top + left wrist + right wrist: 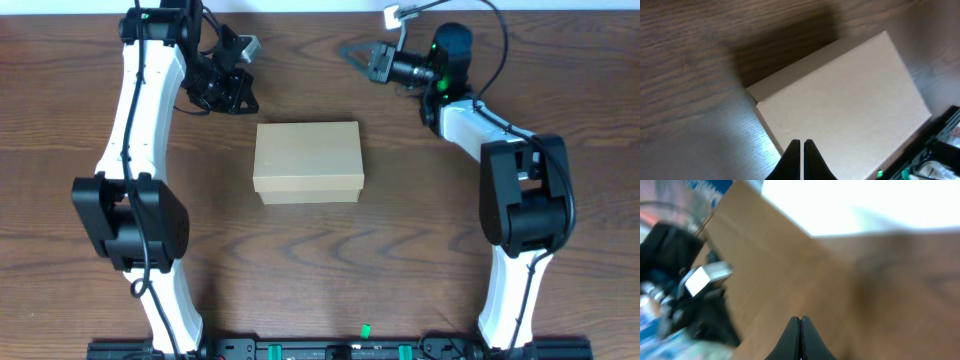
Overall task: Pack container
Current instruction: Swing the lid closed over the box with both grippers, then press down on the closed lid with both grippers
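The lid's front edge is up above the front side of the box, so my right gripper should move back toward my base and push the lid's front corner down.
The container is a plain tan cardboard box with its flap lid swung over it but not fully down at the front, lying in the middle of the table. It fills much of the left wrist view. My left gripper hangs above the table just behind the box's back left corner; its fingers are shut and hold nothing. My right gripper is at the back of the table, behind the box's right end and apart from it; its fingers are shut and empty. The right wrist view is blurred.
The dark wood table surrounds the box. A black rail with green clips runs along the front edge. The left arm's black wrist shows blurred in the right wrist view.
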